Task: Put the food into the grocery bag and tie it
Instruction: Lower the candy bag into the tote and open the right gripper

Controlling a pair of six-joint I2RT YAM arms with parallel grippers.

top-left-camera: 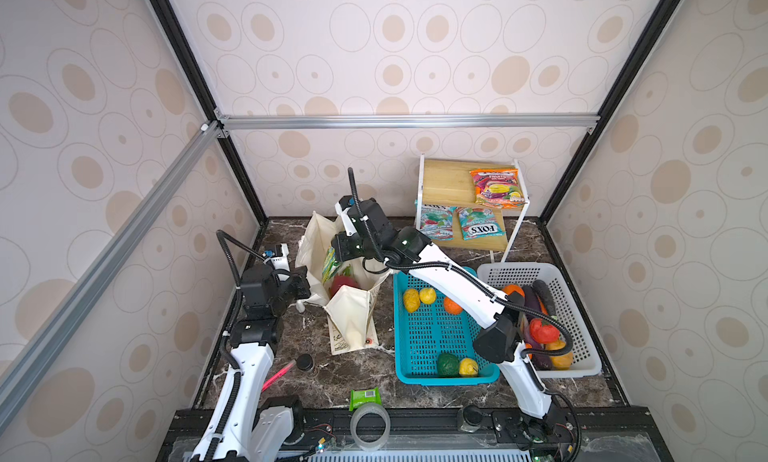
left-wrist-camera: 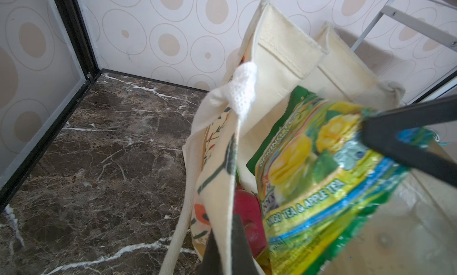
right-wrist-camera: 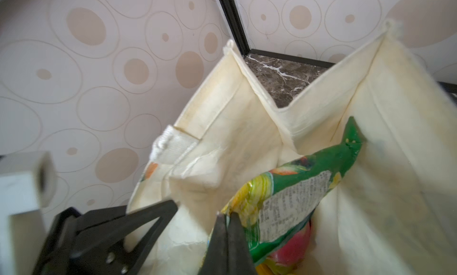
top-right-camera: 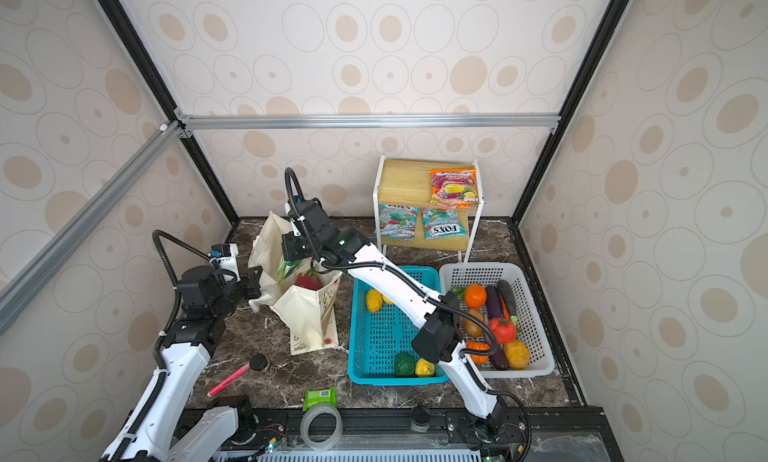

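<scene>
I should go on lowering the green snack packet point(top-left-camera: 329, 263) with my right gripper, because the packet is hanging inside the bag's opening. I will let go when the packet touches the pink dragon fruit point(top-left-camera: 342, 283).
The cream grocery bag point(top-left-camera: 316, 239) point(top-right-camera: 266, 239) stands open at the back left of the marble table. My left gripper point(left-wrist-camera: 228, 236) point(top-left-camera: 305, 281) is shut on the bag's near rim point(left-wrist-camera: 279, 71), with the cloth pinched between its fingers. My right gripper point(right-wrist-camera: 226, 216) point(top-left-camera: 338, 250) is shut on a glossy green snack packet point(right-wrist-camera: 304, 187) point(left-wrist-camera: 321, 167) point(top-left-camera: 331, 264), which hangs inside the bag's mouth. Below the packet a pink dragon fruit point(left-wrist-camera: 247, 212) point(right-wrist-camera: 294, 246) point(top-left-camera: 340, 284) lies in the bag. More food, three yellow fruits, an orange one and a green one, lies in the blue basket point(top-left-camera: 399, 339).
A white basket point(top-left-camera: 582, 314) full of toy vegetables stands right of the blue one. Behind them a wooden shelf rack point(top-left-camera: 449, 181) holds snack packets, including an orange one point(top-left-camera: 496, 187). Near the front edge lie a pink pen point(top-left-camera: 278, 374), a small green pack point(top-left-camera: 364, 397) and a tape roll point(top-left-camera: 370, 426).
</scene>
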